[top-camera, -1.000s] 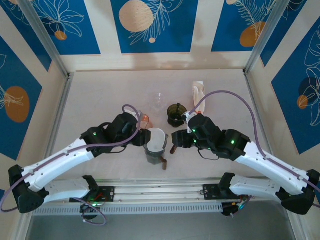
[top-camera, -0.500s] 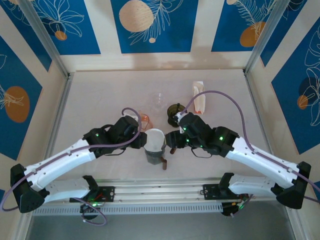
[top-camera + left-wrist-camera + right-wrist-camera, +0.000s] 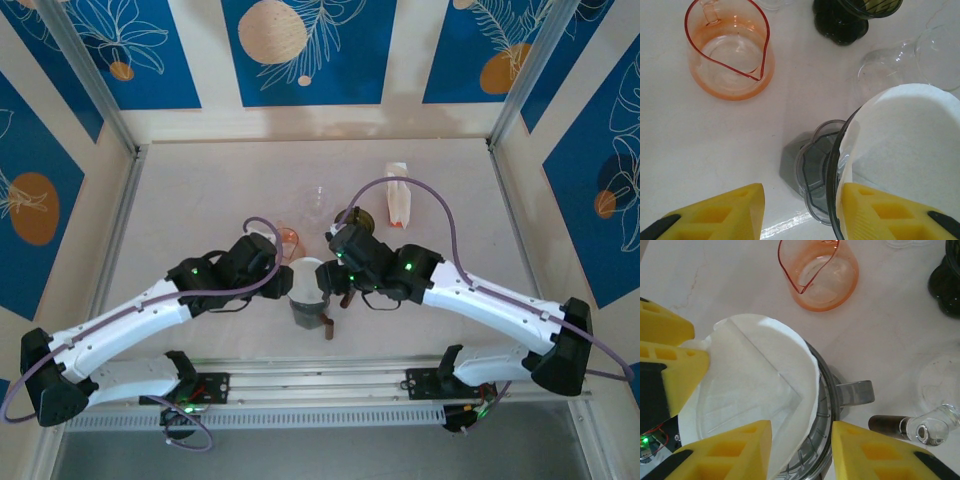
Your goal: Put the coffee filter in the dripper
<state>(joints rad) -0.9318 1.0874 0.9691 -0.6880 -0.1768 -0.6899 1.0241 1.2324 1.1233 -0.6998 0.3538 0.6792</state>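
The filter stands off the dripper's side (image 3: 824, 419) near the handle, so my right gripper should reach inside the filter (image 3: 752, 382) and press while my left gripper steadies the dripper's rim.
The white paper coffee filter (image 3: 310, 277) sits opened inside the smoky-grey clear dripper (image 3: 308, 312) near the table's front middle. My left gripper (image 3: 286, 284) is open at the dripper's left rim. One of its fingers (image 3: 890, 212) rests inside against the filter (image 3: 910, 145). The other stands outside, well apart from the dripper (image 3: 815, 175). My right gripper (image 3: 330, 287) is open over the right rim. Its fingers (image 3: 725, 452) straddle the edge of the filter (image 3: 750, 380) and the wall of the dripper (image 3: 826, 440), one inside and one outside.
An orange glass beaker (image 3: 290, 240) stands just behind the dripper. A dark cup (image 3: 355, 217), a clear glass (image 3: 318, 197) and a filter pack (image 3: 397, 200) stand farther back. A glass piece with a brown handle (image 3: 900, 426) lies right of the dripper.
My right arm has swung left to the dripper, and its gripper now straddles the right rim with narrower jaws. The left gripper has hardly moved.
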